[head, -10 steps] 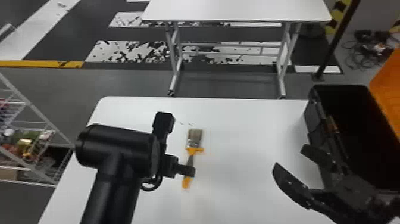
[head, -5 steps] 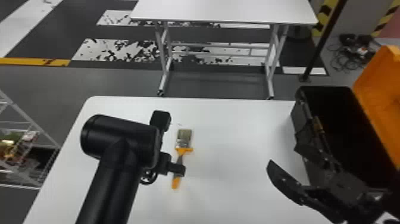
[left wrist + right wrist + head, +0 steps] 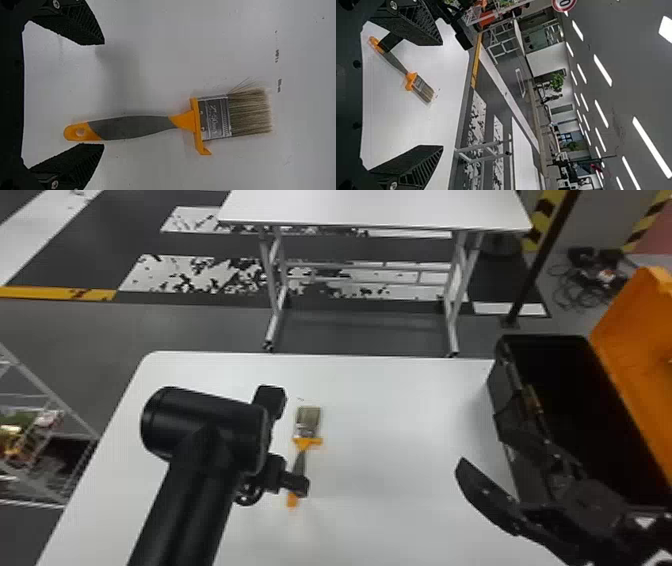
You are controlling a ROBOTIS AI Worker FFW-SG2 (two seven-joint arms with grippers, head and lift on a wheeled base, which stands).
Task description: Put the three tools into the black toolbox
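The paint brush (image 3: 303, 452) will go down completely below the toolbox's rim when I lower it in, because the black toolbox's dark opening (image 3: 572, 390) is deep and long.
A paint brush with an orange and grey handle (image 3: 300, 462) lies on the white table, bristles toward the far edge. My left gripper (image 3: 277, 440) is over the table beside its handle. In the left wrist view the left gripper (image 3: 104, 94) stands open, with the handle end of the brush (image 3: 134, 126) near one fingertip. My right gripper (image 3: 480, 445) is open in front of the black toolbox (image 3: 505, 390), overlapping its near part. In the right wrist view the right gripper (image 3: 442, 95) has nothing between its fingers. Something small and orange-brown (image 3: 534, 400) shows inside the toolbox's left wall.
The toolbox's orange lid (image 3: 635, 355) stands raised on its right side. The white work table (image 3: 390, 415) ends at a far edge, with a second white table (image 3: 375, 207) beyond it. A wire rack (image 3: 45, 390) stands on the floor at the left.
The head view has shifted slightly, so the table and toolbox sit further left in it. Relative to the table, the left arm has shifted slightly toward the brush; the brush lies still.
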